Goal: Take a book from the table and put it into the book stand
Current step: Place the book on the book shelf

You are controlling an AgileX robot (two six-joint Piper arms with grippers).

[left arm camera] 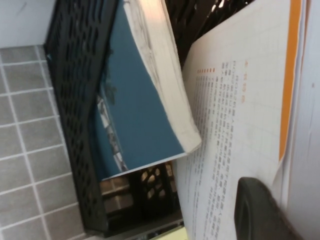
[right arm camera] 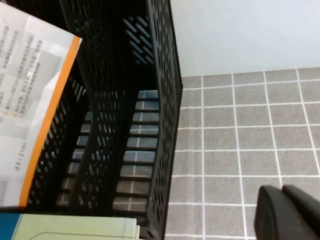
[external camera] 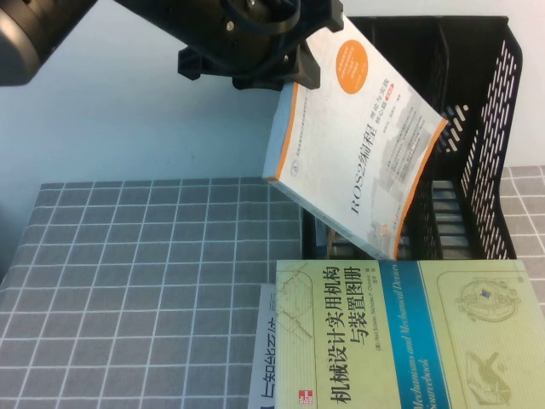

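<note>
The white book (external camera: pixel 362 149) is at a slant across the stand's dividers, so the robot's left gripper should turn the book to line up with them before it lowers the book into the middle slot (external camera: pixel 409 47).
My left gripper (external camera: pixel 288 70) is shut on a white book with orange trim (external camera: pixel 353 141) and holds it tilted in the air over the front of the black book stand (external camera: pixel 477 128). In the left wrist view one dark finger (left arm camera: pixel 260 212) presses on the book's printed cover (left arm camera: pixel 235 125), right beside a blue book (left arm camera: pixel 135 110) that stands in the stand (left arm camera: pixel 75 100). My right gripper (right arm camera: pixel 285 210) is shut and empty, low over the grey checked cloth to the right of the stand (right arm camera: pixel 160 125). It does not show in the high view.
A yellow-green book (external camera: pixel 417 336) lies flat at the table's front, right before the stand, on top of a white book (external camera: pixel 268 358). The grey checked cloth (external camera: pixel 145 281) covers the table's left half. The yellow-green book's corner also shows in the right wrist view (right arm camera: pixel 70 227).
</note>
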